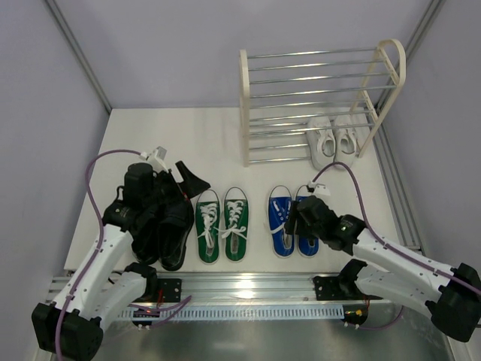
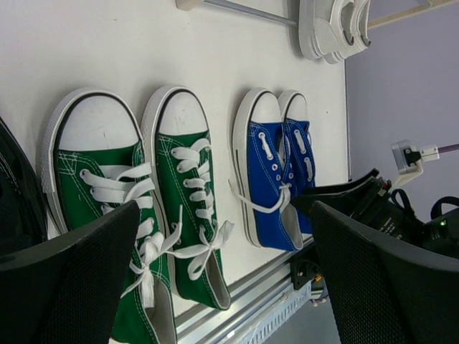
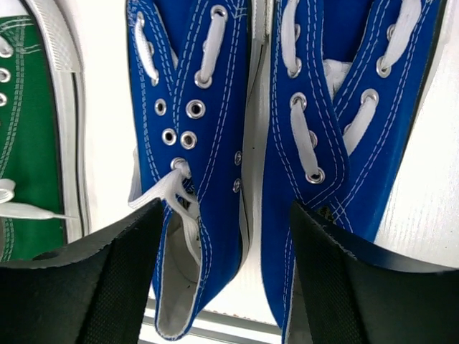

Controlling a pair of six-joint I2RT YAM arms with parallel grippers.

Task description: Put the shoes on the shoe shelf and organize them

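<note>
I should shift my right gripper, a finger over the outer edge of one blue sneaker [image 3: 166, 231], into both blue sneakers' openings and pinch their inner sides [image 3: 225, 233] together before lifting.
The shoe shelf [image 1: 264, 79] stands at the back right, with the white sneakers [image 1: 334, 139] at the right end of its lower tier. The black shoes [image 1: 171, 235], green sneakers [image 1: 222, 224] and blue sneakers [image 1: 282, 224] lie in a row on the table, toes pointing away. My left gripper [image 1: 184, 197] is open and empty above the black shoes, next to the green pair [image 2: 129, 193]. My right gripper [image 1: 301, 219] is open and empty, just above the heel ends of the blue pair [image 3: 215, 107], its fingers [image 3: 107, 287] straddling the pair's inner sides.
An aluminium rail [image 1: 248, 286] with the arm bases runs along the near edge. Grey walls enclose the white table [image 1: 173, 135] on the left, back and right. Purple cables [image 1: 94, 188] loop beside each arm. The shelf's upper tier holds nothing.
</note>
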